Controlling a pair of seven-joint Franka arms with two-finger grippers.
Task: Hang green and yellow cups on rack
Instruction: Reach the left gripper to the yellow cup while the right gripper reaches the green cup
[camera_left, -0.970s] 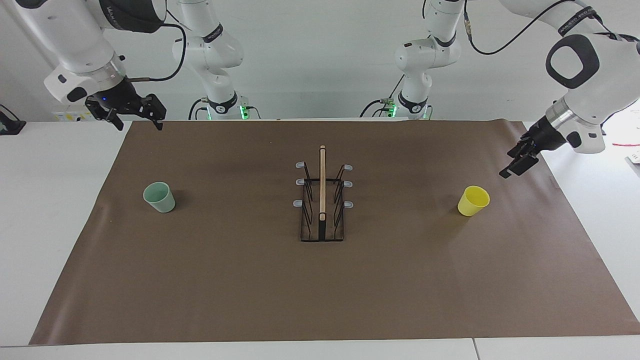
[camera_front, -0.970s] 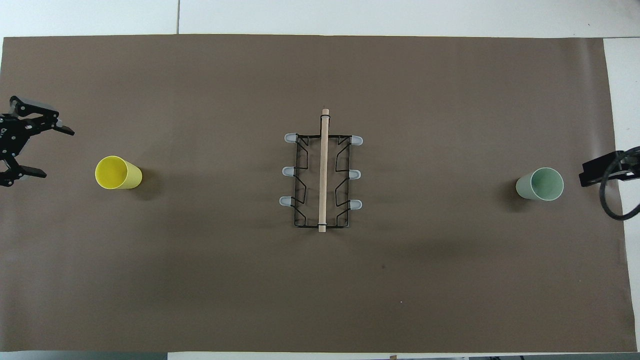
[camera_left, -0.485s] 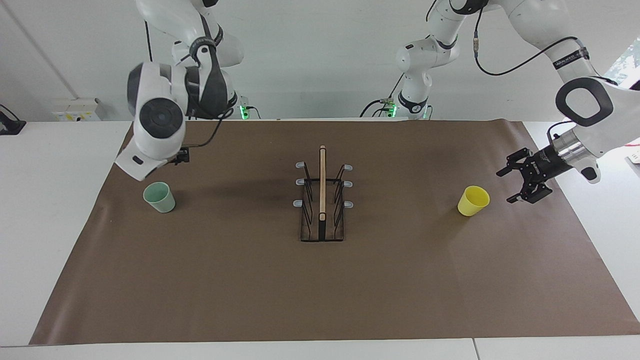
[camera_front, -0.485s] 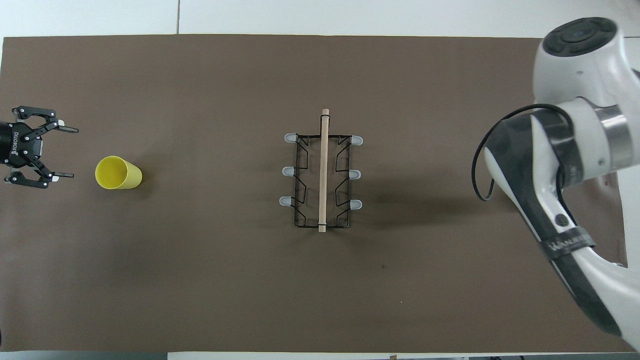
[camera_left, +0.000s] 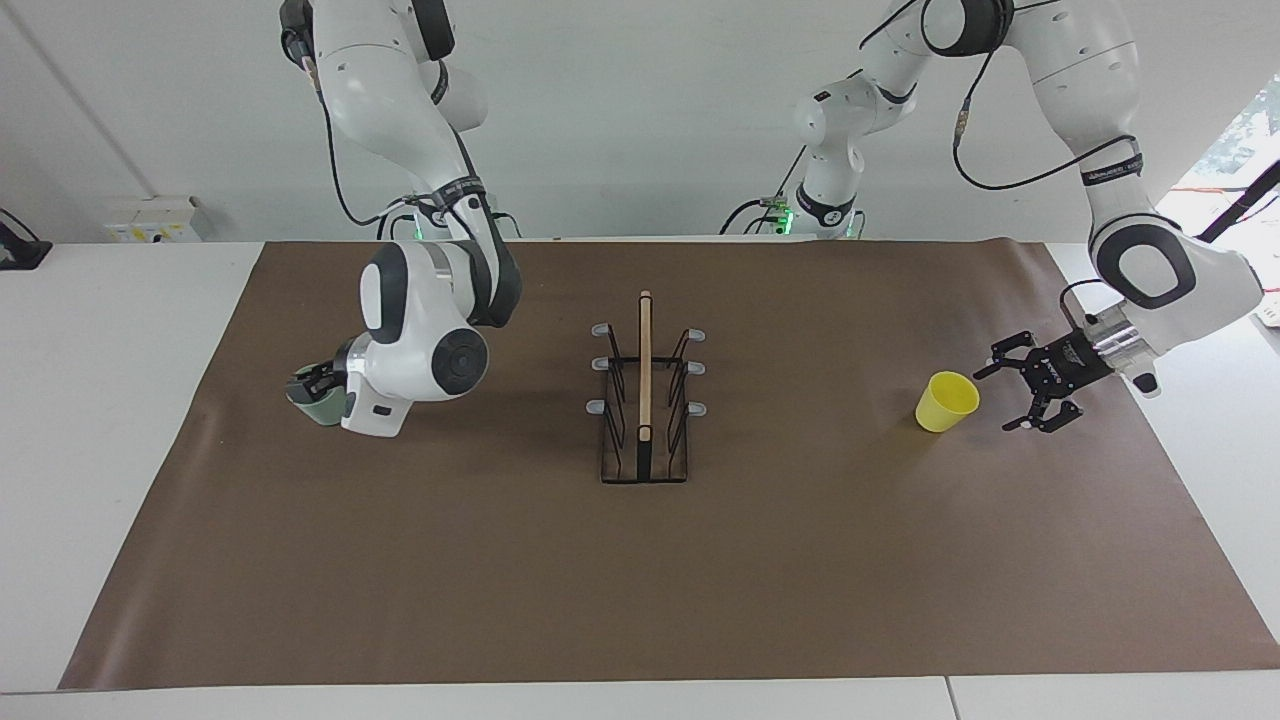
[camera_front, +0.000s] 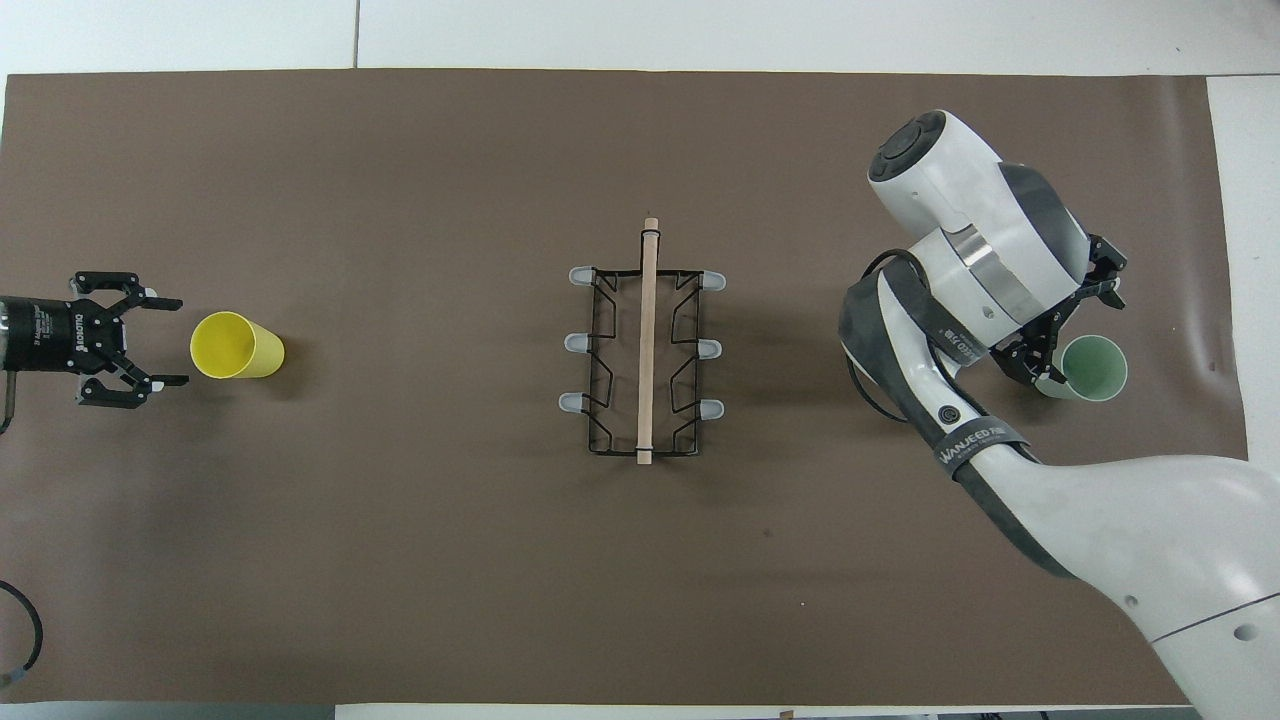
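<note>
The green cup (camera_front: 1089, 368) will hang upside down and tilted over one of the rack's white-tipped pegs (camera_front: 711, 409) when I lower the cup's opening there, because the pegs stick outward.
The yellow cup (camera_left: 947, 401) stands upright toward the left arm's end of the table, and also shows in the overhead view (camera_front: 236, 345). My left gripper (camera_left: 993, 400) (camera_front: 182, 341) is open, low and level with it, with its tips just short of the cup's side. The pale green cup (camera_left: 312, 405) (camera_front: 1092, 368) stands toward the right arm's end. My right gripper (camera_left: 323, 384) (camera_front: 1078, 330) is open and down at this cup. One finger is at the cup's mouth; I cannot tell if it touches. The rack (camera_left: 645, 360) (camera_front: 648, 340) stands mid-table with bare prongs.
A brown paper mat (camera_left: 800, 560) covers the table. The right arm's bulky wrist (camera_left: 425, 335) hangs low between the green cup and the rack.
The right arm has swung down from above the mat's edge and brought its gripper to the green cup. The left gripper has dropped and closed in on the yellow cup. Neither cup has moved.
</note>
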